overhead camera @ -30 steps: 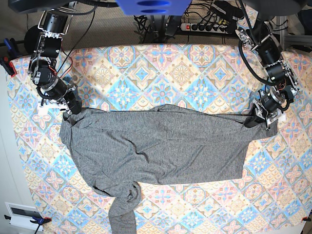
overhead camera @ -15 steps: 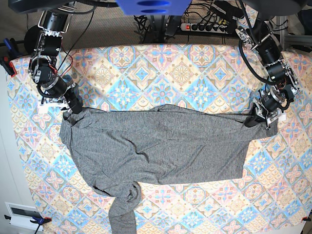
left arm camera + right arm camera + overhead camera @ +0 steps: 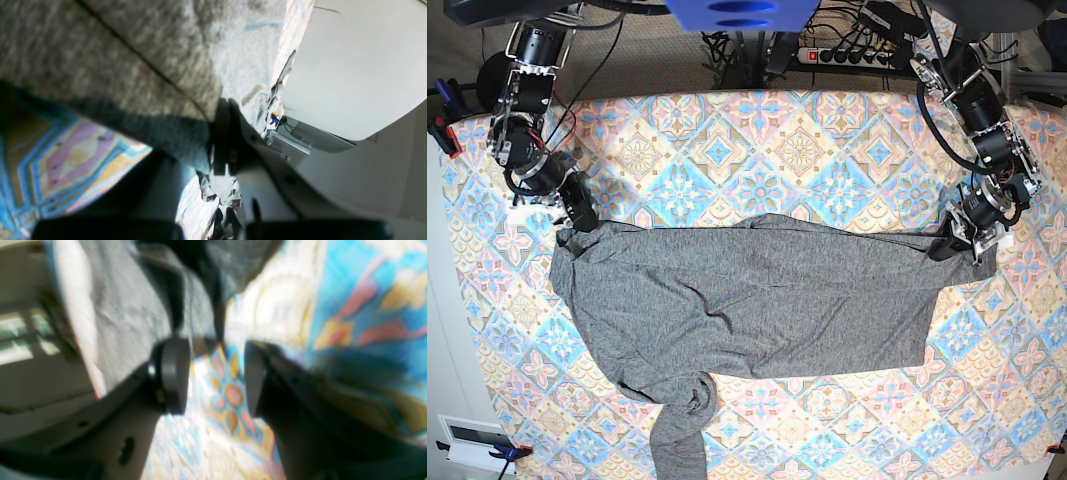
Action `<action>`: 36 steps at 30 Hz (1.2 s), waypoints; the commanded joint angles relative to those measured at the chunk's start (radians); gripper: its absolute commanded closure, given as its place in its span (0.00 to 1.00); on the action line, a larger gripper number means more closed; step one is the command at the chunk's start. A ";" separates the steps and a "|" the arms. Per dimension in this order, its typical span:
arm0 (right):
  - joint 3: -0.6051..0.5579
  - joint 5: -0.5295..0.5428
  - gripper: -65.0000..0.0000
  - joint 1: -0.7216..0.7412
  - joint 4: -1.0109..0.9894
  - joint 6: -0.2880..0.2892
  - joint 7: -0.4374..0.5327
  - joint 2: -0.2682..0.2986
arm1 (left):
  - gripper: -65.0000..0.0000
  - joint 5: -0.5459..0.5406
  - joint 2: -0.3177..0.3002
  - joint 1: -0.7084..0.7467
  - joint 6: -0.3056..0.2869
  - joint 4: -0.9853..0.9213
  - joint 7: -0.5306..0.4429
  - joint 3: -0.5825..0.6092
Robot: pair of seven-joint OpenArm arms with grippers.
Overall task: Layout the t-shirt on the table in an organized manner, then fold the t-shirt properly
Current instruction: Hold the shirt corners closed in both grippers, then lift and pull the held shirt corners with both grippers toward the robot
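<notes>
My right gripper's open fingers only just reach the t-shirt's corner [image 3: 203, 343]. I should move them further over the corner's fold [image 3: 579, 241] and close them before both grippers pull.
The dark-grey t-shirt [image 3: 747, 295] lies spread across the patterned table [image 3: 807, 150], with one long sleeve [image 3: 682, 430] bunched and trailing toward the front edge. My left gripper [image 3: 955, 243] is at the shirt's right end. In the left wrist view it [image 3: 222, 146] is shut on a pinched fold of the t-shirt [image 3: 100, 66]. My right gripper [image 3: 577, 213] stands at the shirt's left corner. In the right wrist view it [image 3: 213, 376] is open, with only tablecloth between its pads [image 3: 173, 373], and the t-shirt [image 3: 133, 303] lies just beyond.
A power strip [image 3: 852, 52] and cables sit behind the table's far edge. A red and blue clamp [image 3: 442, 120] is at the left edge. A white box [image 3: 472, 440] lies on the floor at front left.
My right gripper has opened and let go of the shirt's left corner, drawing slightly back from it. The left gripper and the shirt have stayed put.
</notes>
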 commanded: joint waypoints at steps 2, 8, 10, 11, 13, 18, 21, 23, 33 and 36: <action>0.001 -0.024 0.59 0.006 -0.019 -0.012 0.004 0.013 | 1.00 0.064 -0.013 0.021 0.028 -0.004 0.000 -0.001; 0.001 -0.024 0.59 0.044 -0.051 -0.012 0.006 0.013 | 1.00 0.062 -0.013 0.021 0.028 -0.004 0.000 -0.001; 0.000 -0.024 0.59 0.092 -0.051 -0.012 0.006 0.013 | 1.00 0.062 -0.013 0.020 0.028 -0.004 0.000 -0.001; 0.000 -0.024 0.59 0.112 -0.051 -0.012 0.006 0.013 | 1.00 0.062 -0.013 0.018 0.028 -0.004 0.000 -0.001; 0.000 -0.029 0.59 0.136 -0.053 -0.014 0.006 0.013 | 1.00 0.062 -0.013 0.018 0.028 -0.004 0.000 -0.001; 0.000 -0.107 0.65 0.141 -0.051 -0.014 0.001 0.013 | 1.00 0.062 -0.013 0.018 0.028 -0.004 -0.001 -0.001; 0.000 -0.170 0.89 0.141 -0.050 -0.014 0.004 0.013 | 1.00 0.062 -0.013 0.018 0.028 -0.004 -0.001 -0.001; 0.000 -0.185 1.00 0.141 -0.051 -0.012 0.004 0.005 | 1.00 0.062 -0.013 0.018 0.028 -0.004 -0.001 -0.001; 0.000 -0.185 1.00 0.136 -0.040 -0.011 0.001 -0.001 | 1.00 0.062 -0.013 0.020 0.028 -0.004 0.000 -0.001; 0.000 -0.185 1.00 0.135 -0.039 -0.011 0.000 -0.001 | 1.00 0.062 -0.013 0.021 0.028 -0.004 0.000 -0.001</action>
